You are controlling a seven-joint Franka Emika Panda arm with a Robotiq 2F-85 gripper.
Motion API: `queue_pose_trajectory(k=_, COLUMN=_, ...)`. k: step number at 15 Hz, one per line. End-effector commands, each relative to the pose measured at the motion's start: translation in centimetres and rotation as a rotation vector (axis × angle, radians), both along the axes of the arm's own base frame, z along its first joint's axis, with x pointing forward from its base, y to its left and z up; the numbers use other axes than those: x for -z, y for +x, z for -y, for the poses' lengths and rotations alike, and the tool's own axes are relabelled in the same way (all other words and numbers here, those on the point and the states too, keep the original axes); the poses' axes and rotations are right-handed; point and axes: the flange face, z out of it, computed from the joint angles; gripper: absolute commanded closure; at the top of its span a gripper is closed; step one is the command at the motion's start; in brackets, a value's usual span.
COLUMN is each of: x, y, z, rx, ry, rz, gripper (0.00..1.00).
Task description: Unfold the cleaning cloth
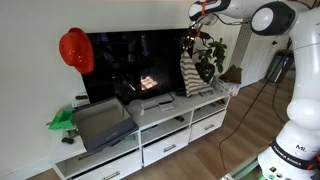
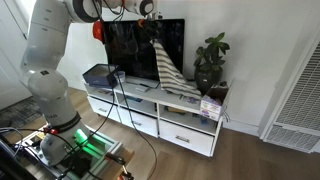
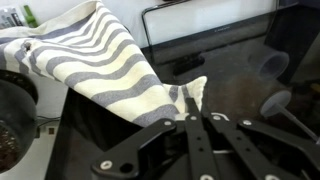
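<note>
My gripper is pulling the cloth's corner toward the TV's middle (image 2: 142, 48) while the cleaning cloth's lower end (image 2: 188, 88) rests on the white cabinet. It should keep pulling the corner that way and let go once the cloth stretches.
The cleaning cloth (image 1: 190, 70) is grey-and-white striped and hangs by one corner from my gripper (image 1: 190, 40), in front of the TV. In an exterior view it drapes down (image 2: 165, 68) to the top of the white cabinet from my gripper (image 2: 152, 28). In the wrist view the cloth (image 3: 95, 65) spreads away from my black fingers (image 3: 195, 118), which are shut on its corner.
A black TV (image 1: 130, 65) stands on a white TV cabinet (image 1: 170, 125) with drawers. A potted plant (image 2: 210, 62) stands at one end, a red helmet (image 1: 76, 50) and a grey box (image 1: 100, 122) at the other. Cables hang near the cabinet.
</note>
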Motion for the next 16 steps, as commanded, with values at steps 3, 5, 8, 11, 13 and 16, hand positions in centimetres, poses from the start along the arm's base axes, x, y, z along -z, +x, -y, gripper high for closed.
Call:
queue_pose_trajectory(k=3, x=3.3, y=-0.5, z=-6.1, rx=-0.177, ry=-0.014, rz=-0.056, gripper=0.99)
queue_pose_trajectory(k=5, x=4.3, y=-0.5, z=-7.9, rx=-0.251, ry=-0.035, rz=-0.058, gripper=0.99)
queue_pose_trajectory(k=8, x=4.9, y=-0.5, z=-9.9, rx=-0.317, ry=-0.060, rz=-0.065, gripper=0.99)
queue_pose_trajectory(k=11, x=5.2, y=-0.7, z=-11.1, rx=-0.370, ry=-0.121, rz=-0.071, gripper=0.99)
queue_pose_trajectory(k=13, x=5.5, y=-0.9, z=-11.9, rx=-0.427, ry=-0.206, rz=-0.083, gripper=0.99)
queue_pose_trajectory(k=16, x=5.0, y=-0.8, z=-12.3, rx=-0.465, ry=-0.266, rz=-0.059, gripper=0.65)
